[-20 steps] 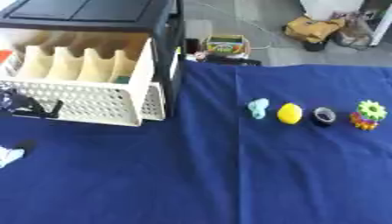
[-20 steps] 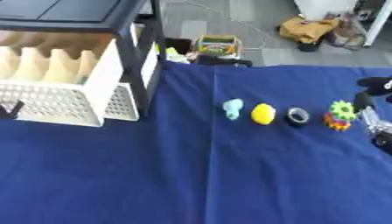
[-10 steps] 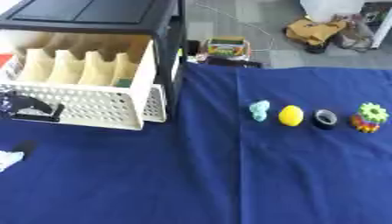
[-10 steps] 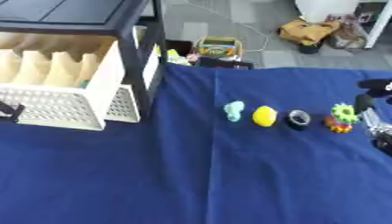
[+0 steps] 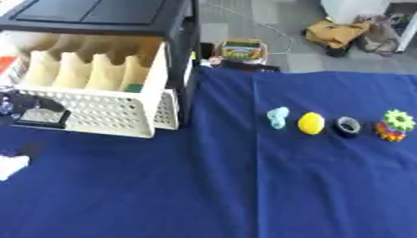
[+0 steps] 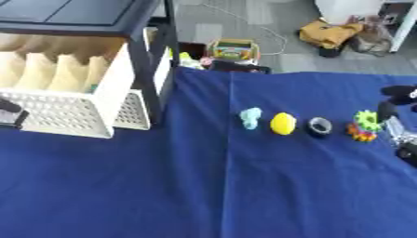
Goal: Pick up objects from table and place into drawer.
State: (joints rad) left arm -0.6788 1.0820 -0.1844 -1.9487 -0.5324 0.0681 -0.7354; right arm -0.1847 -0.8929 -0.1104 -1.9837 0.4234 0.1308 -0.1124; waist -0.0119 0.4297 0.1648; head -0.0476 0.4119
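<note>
The green gear is joined to the orange part, so I expect the gear toy's orange part to come along when I lift it.
Four small things lie in a row on the blue cloth: a light blue lump (image 5: 278,117), a yellow rounded thing (image 5: 310,123), a black ring (image 5: 348,126) and a green and orange gear-shaped toy (image 5: 395,124). The cream perforated drawer (image 5: 97,109) stands pulled out of its black frame (image 5: 187,51) at the left, with tall cream dividers inside. My left hand (image 5: 6,101) shows dark at the left edge, against the drawer's front by its black handle (image 5: 38,115). My right hand (image 6: 399,114) hangs at the right edge just beside the gear toy, fingers spread, holding nothing.
The white shape (image 5: 11,165) over the cloth at the lower left is part of my left hand. Something small and green (image 5: 134,87) sits in the drawer. Beyond the table's far edge the floor holds a coloured box (image 5: 243,49) and a yellow bag (image 5: 334,32).
</note>
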